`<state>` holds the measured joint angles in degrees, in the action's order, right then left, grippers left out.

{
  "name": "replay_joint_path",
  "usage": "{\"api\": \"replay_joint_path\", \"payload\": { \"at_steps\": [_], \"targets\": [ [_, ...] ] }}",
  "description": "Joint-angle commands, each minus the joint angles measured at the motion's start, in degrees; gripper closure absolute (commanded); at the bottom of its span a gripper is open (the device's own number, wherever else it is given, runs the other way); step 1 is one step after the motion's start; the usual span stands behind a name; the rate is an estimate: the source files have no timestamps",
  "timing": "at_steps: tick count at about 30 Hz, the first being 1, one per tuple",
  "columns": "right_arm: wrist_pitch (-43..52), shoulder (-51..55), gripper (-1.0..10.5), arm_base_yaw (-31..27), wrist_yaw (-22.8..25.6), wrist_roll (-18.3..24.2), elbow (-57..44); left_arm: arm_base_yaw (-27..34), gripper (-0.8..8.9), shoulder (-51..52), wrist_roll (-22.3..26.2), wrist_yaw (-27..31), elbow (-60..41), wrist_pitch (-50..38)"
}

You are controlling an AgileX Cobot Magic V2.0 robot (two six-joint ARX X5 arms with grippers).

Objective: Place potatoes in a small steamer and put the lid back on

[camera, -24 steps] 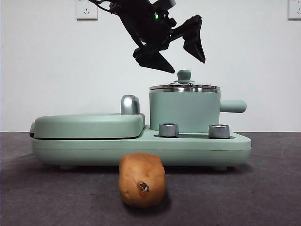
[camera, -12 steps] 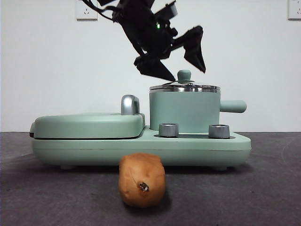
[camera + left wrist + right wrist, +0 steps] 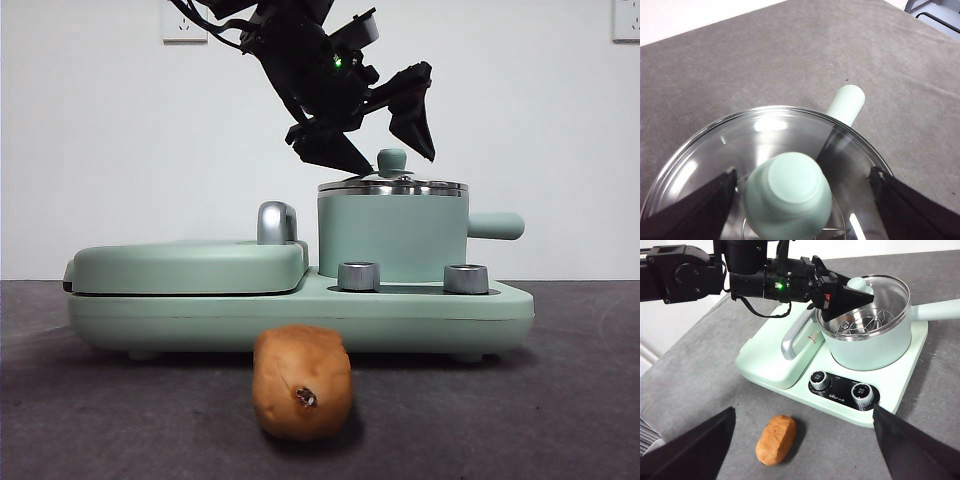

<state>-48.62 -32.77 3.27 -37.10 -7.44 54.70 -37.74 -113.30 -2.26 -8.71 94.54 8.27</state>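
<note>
The glass lid (image 3: 393, 178) will come off in one piece and leave the pot standing when I lift, because the steel rim (image 3: 440, 187) just sits on the pot's edge.
The tan-brown potato (image 3: 301, 382) lies on the dark table in front of the appliance; it also shows in the right wrist view (image 3: 776, 439). The mint-green steamer pot (image 3: 392, 238) stands on the appliance with its glass lid (image 3: 392, 186) on. My left gripper (image 3: 385, 155) is open, its jaws on either side of the lid's mint-green knob (image 3: 788, 196) and slightly above it, not touching. The glass lid (image 3: 790, 110) fills the lower part of the left wrist view. My right gripper (image 3: 802, 442) is open and empty, high above the table, nearer the front than the potato.
The flat mint-green grill plate (image 3: 188, 267) with its chrome handle (image 3: 276, 222) sits left of the pot. Two chrome dials (image 3: 358, 276) face front. The pot's side handle (image 3: 495, 226) sticks out to the right. Wall sockets (image 3: 184, 20) are behind.
My left gripper has come down and slightly right, so its open jaws now straddle the lid's knob. The potato, pot and lid have not moved.
</note>
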Motion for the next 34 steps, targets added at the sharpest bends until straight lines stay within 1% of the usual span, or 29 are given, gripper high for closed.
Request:
{"api": "replay_joint_path", "payload": {
  "at_steps": [1,6,9,15,17,26,34],
  "targets": [
    [0.46,-0.46,5.1,0.09,0.0,0.59,1.01,-0.63,4.62,-1.62,1.9,0.17,1.62,-0.76],
    [0.44,-0.46,5.1,0.09,0.0,0.57,1.01,-0.63,5.81,-1.62,3.93,0.5,1.62,-0.63],
    [0.42,-0.46,5.1,0.09,0.0,0.35,1.01,-0.66,6.35,-1.62,4.94,2.36,1.62,-0.59],
    [0.31,-0.46,5.1,0.09,0.0,0.35,1.01,-0.63,6.45,-1.62,6.99,2.82,1.62,-0.63],
    [0.31,-0.46,5.1,0.09,0.02,0.35,1.01,-0.63,6.74,-1.62,7.43,2.82,1.62,-0.66],
    [0.31,-0.46,5.1,0.09,0.02,0.09,1.01,-0.63,6.75,-1.2,7.39,2.82,1.73,-0.7],
    [-0.39,-0.46,5.1,0.09,0.0,-0.09,1.01,-0.52,6.75,2.47,7.58,2.82,2.58,-0.28]
  ]
}}
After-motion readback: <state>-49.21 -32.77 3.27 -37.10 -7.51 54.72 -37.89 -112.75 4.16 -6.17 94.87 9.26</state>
